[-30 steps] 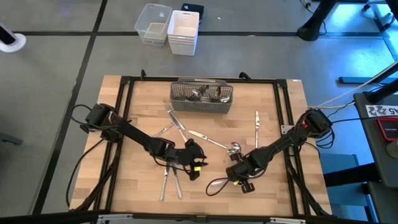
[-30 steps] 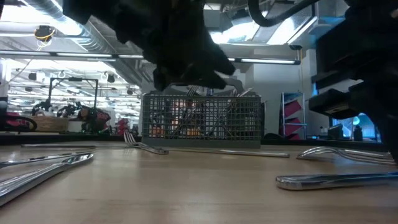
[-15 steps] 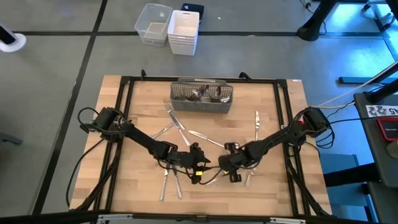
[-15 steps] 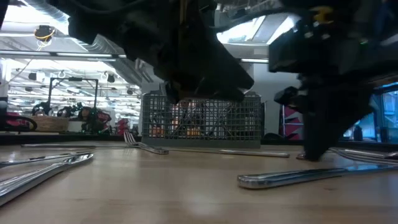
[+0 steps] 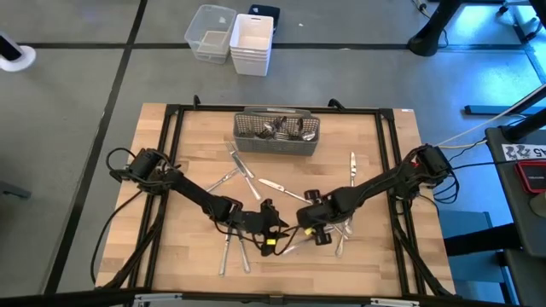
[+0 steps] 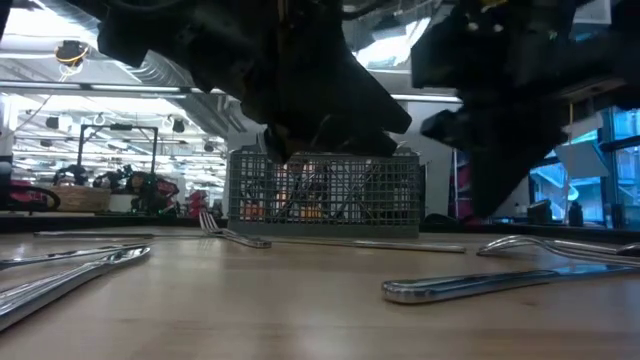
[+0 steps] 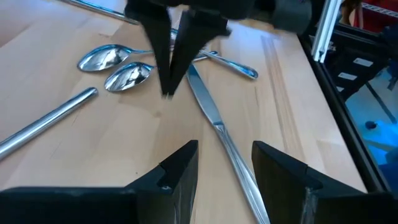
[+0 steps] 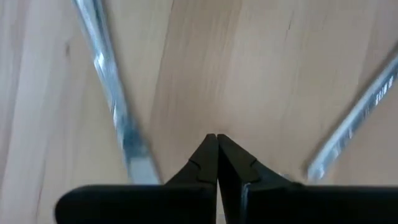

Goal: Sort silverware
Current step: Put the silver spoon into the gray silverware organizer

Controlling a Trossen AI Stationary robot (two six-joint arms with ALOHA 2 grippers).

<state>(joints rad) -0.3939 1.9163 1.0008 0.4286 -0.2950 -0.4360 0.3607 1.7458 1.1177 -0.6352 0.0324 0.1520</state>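
My shut right gripper points at the wood (image 7: 166, 107) beside the knife, away from the spoon handle (image 7: 237, 66) crossing the other two spoons, so it should back off, open and take that handle.
Silverware lies loose on the wooden table (image 5: 196, 145). In the left wrist view a table knife (image 7: 219, 124) lies flat, running off from just ahead of my open left gripper (image 7: 224, 168), with two spoons (image 7: 117, 66) and a bare handle (image 7: 50, 121) beside it. My right gripper (image 7: 169, 81) is shut and points down, its tips just above the wood beside the knife's far part. From above, the two grippers face each other near the table's middle front, left (image 5: 273, 232) and right (image 5: 311, 223). Nothing is between either pair of fingers.
The grey wire-mesh caddy (image 5: 275, 130) stands at the far middle with pieces in it. More silverware lies about: a pair near the front left (image 5: 232, 251), a fork (image 5: 229, 175), a knife (image 5: 351, 170). The table's black frame rails (image 5: 392, 162) run along its sides.
My right gripper, shut throughout, has swept toward the table's left with its tips down at the wood, and a knife has slid left along the table with it. The gripper has then risen clear of the table. The knife now lies still.
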